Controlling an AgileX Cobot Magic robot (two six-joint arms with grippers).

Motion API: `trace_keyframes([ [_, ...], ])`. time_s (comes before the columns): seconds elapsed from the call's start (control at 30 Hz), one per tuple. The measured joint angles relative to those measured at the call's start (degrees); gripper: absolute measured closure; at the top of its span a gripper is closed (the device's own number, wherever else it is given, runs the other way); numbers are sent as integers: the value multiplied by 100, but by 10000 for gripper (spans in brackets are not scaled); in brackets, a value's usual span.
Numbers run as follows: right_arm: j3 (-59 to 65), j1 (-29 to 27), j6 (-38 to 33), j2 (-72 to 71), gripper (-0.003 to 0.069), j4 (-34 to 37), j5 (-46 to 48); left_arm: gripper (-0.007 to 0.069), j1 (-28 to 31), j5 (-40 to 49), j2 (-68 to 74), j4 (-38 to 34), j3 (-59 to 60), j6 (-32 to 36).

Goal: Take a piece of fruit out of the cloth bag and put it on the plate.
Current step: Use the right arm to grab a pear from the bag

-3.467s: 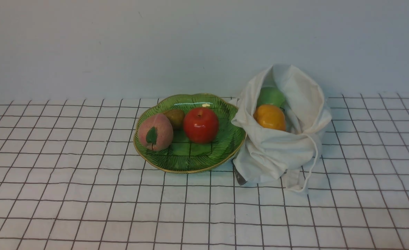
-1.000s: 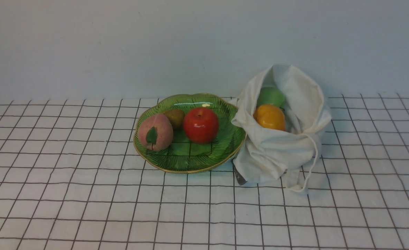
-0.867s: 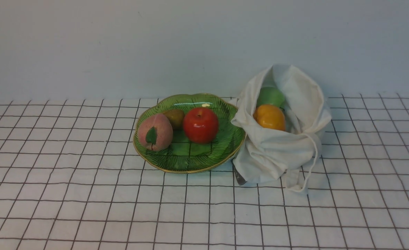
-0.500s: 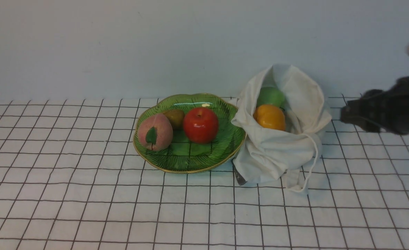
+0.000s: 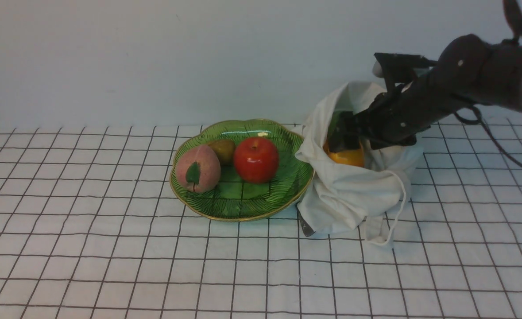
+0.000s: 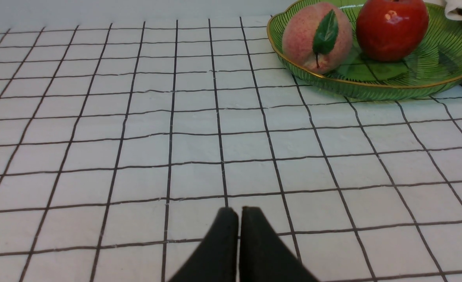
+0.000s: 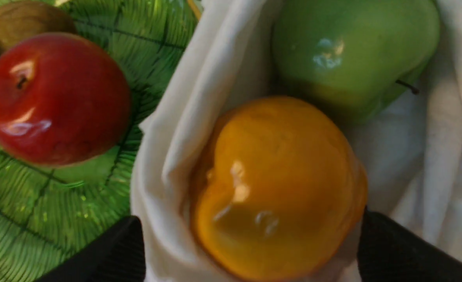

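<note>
The bag's opening is wide open around the piece of fruit, so the fruit should slide out and leave the cloth bag behind when the robot lifts the fruit.
The yellow-orange piece of fruit lies in the open mouth of the off-white cloth bag, right of the green leaf-patterned plate. My right gripper is open at the bag mouth, its fingers on either side of the fruit and apart from it. A fold of the bag lies between one finger and the fruit. My left gripper is shut and empty, low over the tablecloth, well short of the plate.
A green apple lies in the bag behind the fruit. A red apple, a peach with a leaf and a small brown fruit sit on the plate. A wall stands close behind.
My right arm has come in from the right edge and reached down to the bag mouth, now covering the green apple and the top of the yellow-orange fruit. Nothing else has moved.
</note>
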Motion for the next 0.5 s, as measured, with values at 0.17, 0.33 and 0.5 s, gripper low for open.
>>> trace_keyframes([
  [0.17,-486,11,206,580,-31,-215,127,632,0,0,0,0,0,0],
  [0.33,-560,11,264,672,-22,-308,157,632,0,0,0,0,0,0],
  [0.5,-639,11,264,672,90,-331,287,632,0,0,0,0,0,0],
])
